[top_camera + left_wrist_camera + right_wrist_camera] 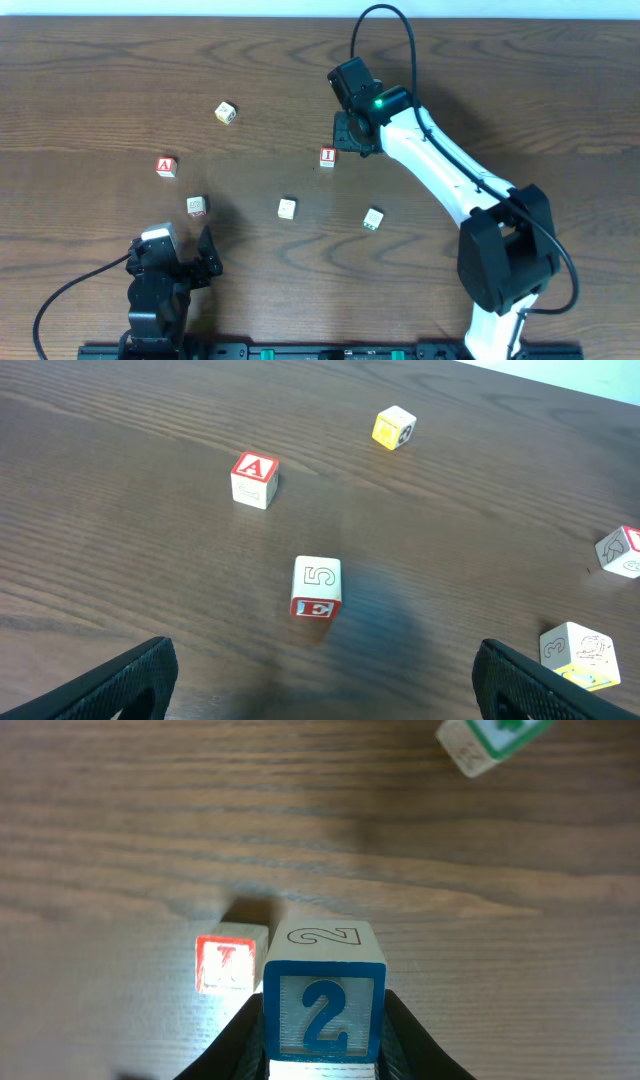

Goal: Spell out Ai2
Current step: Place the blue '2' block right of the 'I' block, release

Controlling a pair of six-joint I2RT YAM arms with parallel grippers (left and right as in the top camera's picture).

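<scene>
The blue 2 (pixel 325 1017) faces up, upright like the red I block (pixel 328 157), so my right gripper should keep lowering it until it rests beside the I block.
My right gripper (pixel 323 1025) is shut on a block with a blue 2 (pixel 323 998) and holds it just right of a red-faced block (pixel 226 964) on the table. In the overhead view this gripper (pixel 351 131) hides the 2 block, and the red I block (pixel 327 156) lies just below and left of it. The red A block (pixel 166 166) stands apart at the left and also shows in the left wrist view (pixel 254 478). My left gripper (pixel 325 660) is open and empty near the front edge (pixel 205 256).
A 5/E block (pixel 197 206) lies just ahead of my left gripper (pixel 317 587). A yellow block (pixel 225 112) sits at the back left. A pale block (pixel 287 208) and a green-marked block (pixel 373 219) lie mid-table. The table's front rail is close behind the left arm.
</scene>
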